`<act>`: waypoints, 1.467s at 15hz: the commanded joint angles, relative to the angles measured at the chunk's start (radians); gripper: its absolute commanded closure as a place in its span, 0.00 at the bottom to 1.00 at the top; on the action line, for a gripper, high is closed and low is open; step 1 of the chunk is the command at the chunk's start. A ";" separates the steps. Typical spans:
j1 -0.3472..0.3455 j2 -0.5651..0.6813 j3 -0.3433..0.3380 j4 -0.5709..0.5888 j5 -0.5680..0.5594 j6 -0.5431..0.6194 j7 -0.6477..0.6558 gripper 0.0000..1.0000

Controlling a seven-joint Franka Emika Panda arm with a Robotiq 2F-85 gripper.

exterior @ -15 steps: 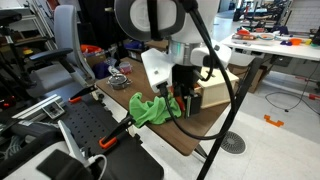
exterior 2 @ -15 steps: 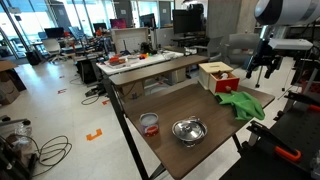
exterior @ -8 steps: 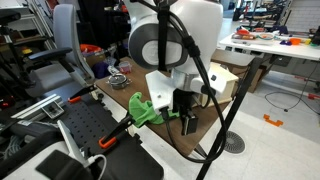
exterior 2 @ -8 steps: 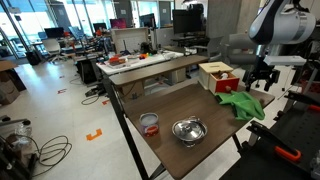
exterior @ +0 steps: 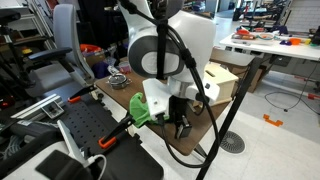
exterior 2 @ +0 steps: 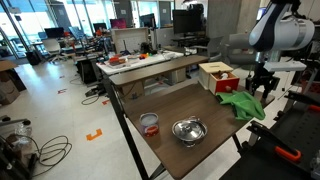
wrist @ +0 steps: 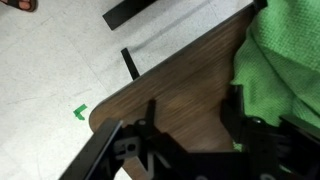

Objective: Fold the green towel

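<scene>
Next, I lift clear and move over to the cloth (exterior 2: pixel 240 103) before I close, because my gripper's fingers are spread over the table wood (wrist: pixel 190 103) next to the green towel's edge.
The green towel (exterior 2: pixel 242 103) lies crumpled at the corner of the brown table (exterior 2: pixel 175 105). It also shows in an exterior view (exterior: pixel 139 109), partly hidden by the arm, and in the wrist view (wrist: pixel 285 60) at the right. My gripper (exterior 2: pixel 258 86) hangs low at the towel's edge. In the wrist view the gripper (wrist: pixel 193 115) is open with bare table wood between the fingers, and one finger sits at the towel's rim. Nothing is held. In an exterior view the gripper (exterior: pixel 180 124) is plainly visible below the arm.
A wooden box with a red drawer front (exterior 2: pixel 216 75) stands beside the towel. A metal pot (exterior 2: pixel 188 130) and a red-and-white can (exterior 2: pixel 150 124) stand nearer the table's front. The table edge and floor (wrist: pixel 60 60) lie close to the gripper.
The arm has come down and moved over the towel's edge. The towel, box, pot and can have not moved.
</scene>
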 commanded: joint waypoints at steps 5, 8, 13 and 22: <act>-0.022 -0.040 0.054 -0.029 -0.015 0.005 -0.008 0.35; -0.031 -0.051 0.083 -0.043 -0.007 0.005 -0.021 0.15; -0.042 -0.053 0.113 -0.046 0.002 -0.004 -0.022 0.00; -0.080 -0.104 0.160 -0.102 0.040 0.006 -0.049 0.00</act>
